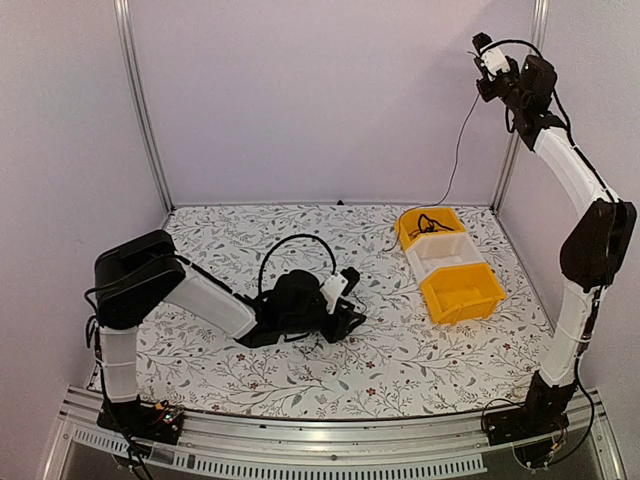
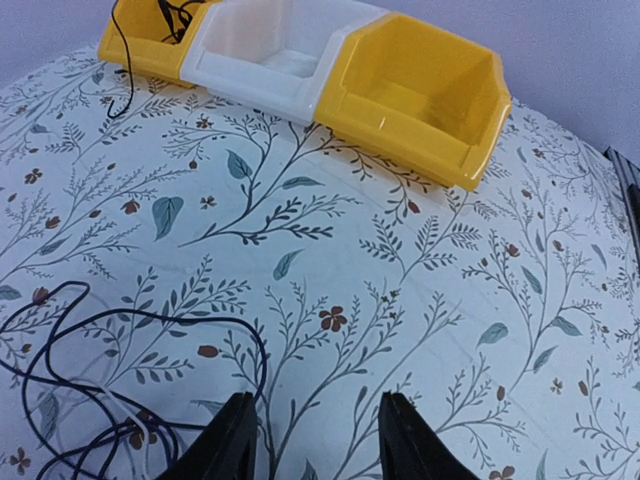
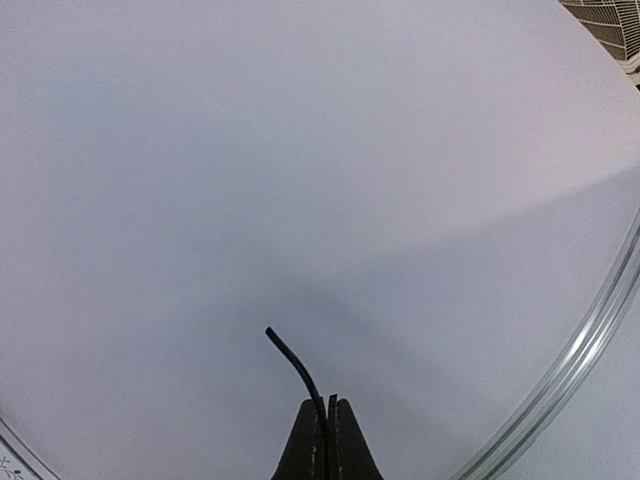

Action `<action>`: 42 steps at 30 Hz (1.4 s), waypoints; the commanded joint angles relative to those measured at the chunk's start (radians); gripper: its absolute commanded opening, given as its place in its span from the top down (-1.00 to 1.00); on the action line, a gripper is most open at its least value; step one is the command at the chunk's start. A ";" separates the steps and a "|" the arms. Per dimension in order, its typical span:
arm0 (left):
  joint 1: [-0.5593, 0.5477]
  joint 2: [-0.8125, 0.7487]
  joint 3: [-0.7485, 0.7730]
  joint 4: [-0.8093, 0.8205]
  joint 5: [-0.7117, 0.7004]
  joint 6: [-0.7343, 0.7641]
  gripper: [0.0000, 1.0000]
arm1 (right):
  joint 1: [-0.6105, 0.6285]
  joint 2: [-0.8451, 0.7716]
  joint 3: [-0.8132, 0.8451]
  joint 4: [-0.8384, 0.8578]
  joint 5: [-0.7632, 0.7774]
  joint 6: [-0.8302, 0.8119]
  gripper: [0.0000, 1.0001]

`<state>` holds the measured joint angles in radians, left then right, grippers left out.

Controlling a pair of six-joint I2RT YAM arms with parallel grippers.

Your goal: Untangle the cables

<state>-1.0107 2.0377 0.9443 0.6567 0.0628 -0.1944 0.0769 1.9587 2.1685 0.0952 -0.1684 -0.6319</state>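
Observation:
I can see the black cable's loop hanging over the far yellow bin's edge (image 1: pixel 397 233), so I should use my right gripper to swing the cable back and put its end down inside the bin (image 1: pixel 430 222).
My right gripper (image 1: pixel 484 88) is raised high at the back right and is shut on the end of a thin black cable (image 1: pixel 462 140). The cable hangs down to a tangle (image 1: pixel 431 221) in the far yellow bin (image 1: pixel 408 230). In the right wrist view the cable's tip (image 3: pixel 291 360) sticks out of the closed fingers (image 3: pixel 345 440). My left gripper (image 1: pixel 354 298) lies low on the table, open and empty. In the left wrist view black cable loops (image 2: pixel 95 400) lie on the cloth just left of its left finger (image 2: pixel 235 445), which the nearest loop seems to touch.
Three bins stand in a row at the back right: yellow (image 2: pixel 135 50), white (image 2: pixel 270 60) and yellow (image 2: pixel 420 95). A cable strand (image 2: pixel 124 70) drapes over the first bin's edge. The cage post (image 1: pixel 515 150) and side wall are close to my right arm.

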 commanded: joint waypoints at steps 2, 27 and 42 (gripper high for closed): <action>-0.013 -0.020 -0.007 -0.008 -0.005 0.003 0.18 | -0.028 -0.024 -0.017 0.030 0.075 0.008 1.00; -0.034 -0.002 0.011 -0.014 -0.001 -0.016 0.18 | -0.118 -0.063 -0.113 -0.008 0.040 0.089 1.00; -0.039 0.028 0.042 -0.016 0.011 -0.024 0.18 | 0.004 -0.168 -0.173 -0.082 -0.172 0.105 1.00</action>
<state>-1.0340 2.0468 0.9596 0.6434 0.0647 -0.2104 0.0227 1.8511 1.9415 0.0193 -0.2733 -0.5304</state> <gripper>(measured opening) 0.410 0.021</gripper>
